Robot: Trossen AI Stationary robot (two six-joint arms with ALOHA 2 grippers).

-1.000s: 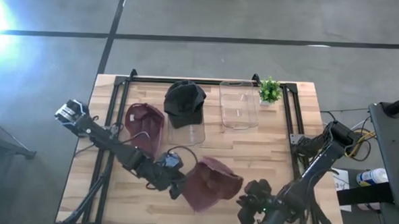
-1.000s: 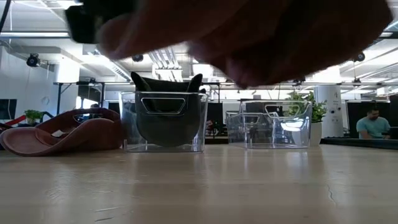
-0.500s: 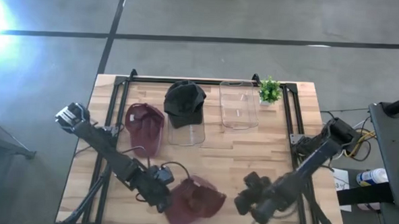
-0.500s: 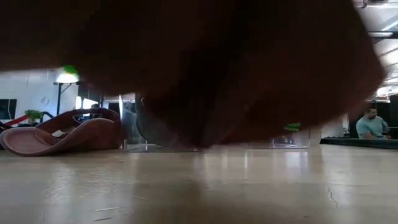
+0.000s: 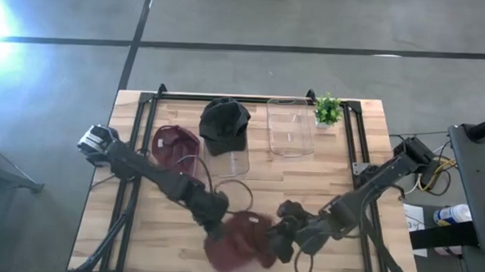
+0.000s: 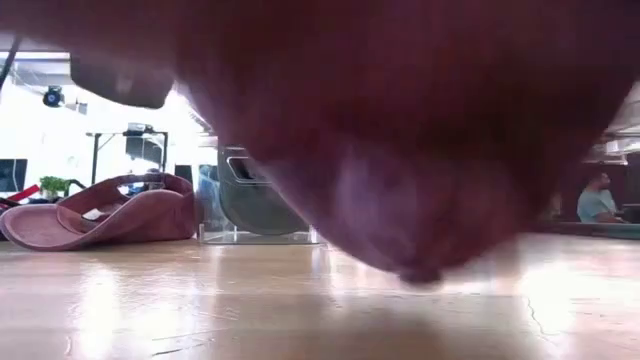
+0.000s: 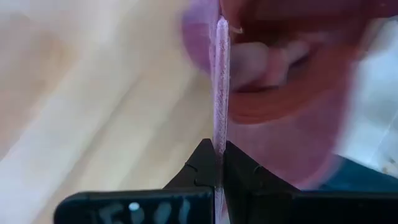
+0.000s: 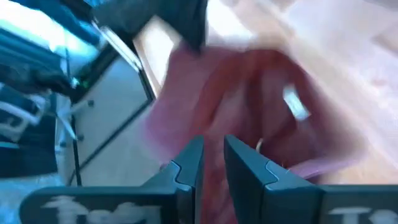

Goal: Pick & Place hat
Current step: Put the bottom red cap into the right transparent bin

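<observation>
The maroon hat is hanging from my left gripper by a thin edge, so I should keep that grip while my right gripper next backs away from the hat, before bringing it in again.
A maroon hat hangs near the table's near edge, held by my left gripper at its left side. In the low view this hat fills most of the picture, its lowest point above the table. My right gripper stands at the hat's right side; its fingers are open with a narrow gap. A second maroon hat lies on its crown on the table's left part. A black hat sits in a clear bin. My left gripper is shut on a thin edge of the maroon hat, pinched between the two fingers and seen edge-on. The hat hangs lifted clear of the table. My right gripper: maroon cloth shows in front of and between its fingers, but whether they touch it I cannot tell.
An empty clear bin and a small green plant stand at the far edge, right of the bin with the black hat. Black rails run along the table's sides. Bare wood lies in the middle.
My left gripper has swung the maroon hat from right of centre toward the near edge and a little left. My right gripper has moved left along the near edge, up to the hat's right side. In the low view the hat has come to fill the picture.
</observation>
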